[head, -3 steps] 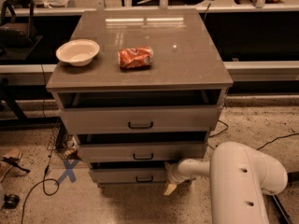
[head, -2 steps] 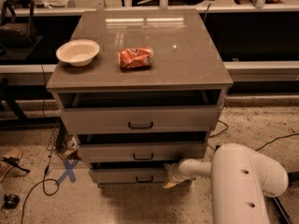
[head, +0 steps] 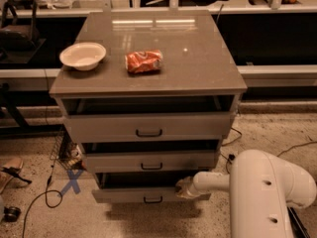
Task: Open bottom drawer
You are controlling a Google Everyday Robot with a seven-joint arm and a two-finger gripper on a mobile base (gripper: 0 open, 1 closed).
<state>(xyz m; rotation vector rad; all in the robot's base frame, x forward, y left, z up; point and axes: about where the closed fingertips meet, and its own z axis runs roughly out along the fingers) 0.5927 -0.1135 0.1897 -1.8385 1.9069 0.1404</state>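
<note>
My gripper is lying along the bottom drawer's top edge and the drawer is partly open, so next I open my gripper, point it down over the front panel and pull.
The bottom drawer is the lowest and shortest grey-beige front of three, with a small black curved handle at its centre. It stands pulled out a little, with a dark gap above its front. My gripper is at the end of the white arm, against the right part of the bottom drawer's top edge, right of the handle.
The middle drawer and top drawer also stand slightly out. A white bowl and a red can lie on the cabinet top. Cables and a blue X mark lie on the floor to the left.
The gripper stays at the right part of the bottom drawer's front. The bottom drawer has slid a little further out, and the arm has moved with it.
</note>
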